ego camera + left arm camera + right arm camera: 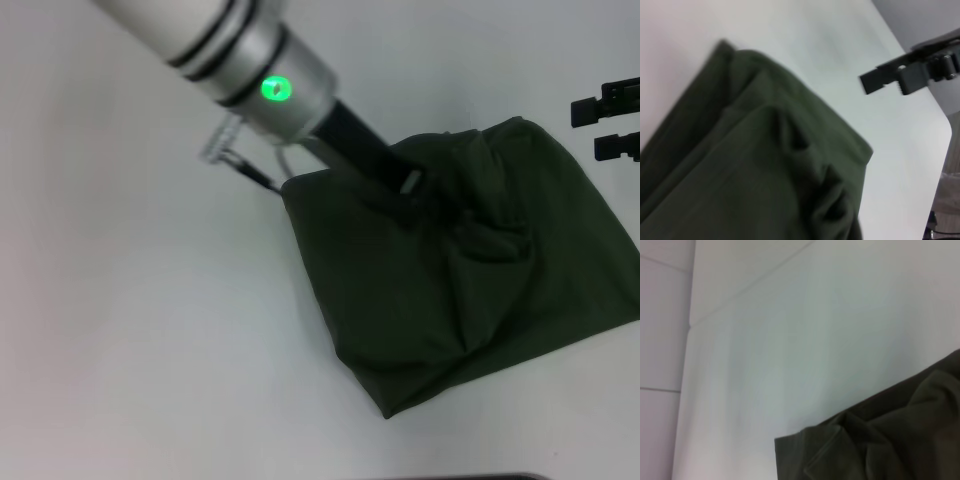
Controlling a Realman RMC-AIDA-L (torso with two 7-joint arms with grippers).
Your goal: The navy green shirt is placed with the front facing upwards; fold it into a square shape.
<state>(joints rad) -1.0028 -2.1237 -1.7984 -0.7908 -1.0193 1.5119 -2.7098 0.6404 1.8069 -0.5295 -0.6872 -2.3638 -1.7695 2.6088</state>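
Note:
My left gripper should move away and my right gripper should pull the flap across, because the shirt's flap bunches (502, 243) short of the shirt's edge (620, 245) near my right gripper.
The navy green shirt (450, 270) lies folded into a rough, rumpled block on the white table (150, 330), plain dark side up with no lettering showing. My left arm reaches down from the upper left, and its left gripper (425, 190) sits on the shirt's far middle, where the cloth bunches into creases. Its tips are buried in the dark fabric. My right gripper (606, 125) hovers open off the shirt's far right corner, nothing between its fingers. It also shows in the left wrist view as the right gripper (905, 75) beyond the shirt (755, 170). One corner of the shirt (880, 445) shows at the lower right of the right wrist view.
A coiled cable (225, 140) hangs from the left arm just beyond the shirt's far left corner. The table's rounded corner (945, 125) lies past the right gripper. Another table edge (687, 390) shows in the right wrist view.

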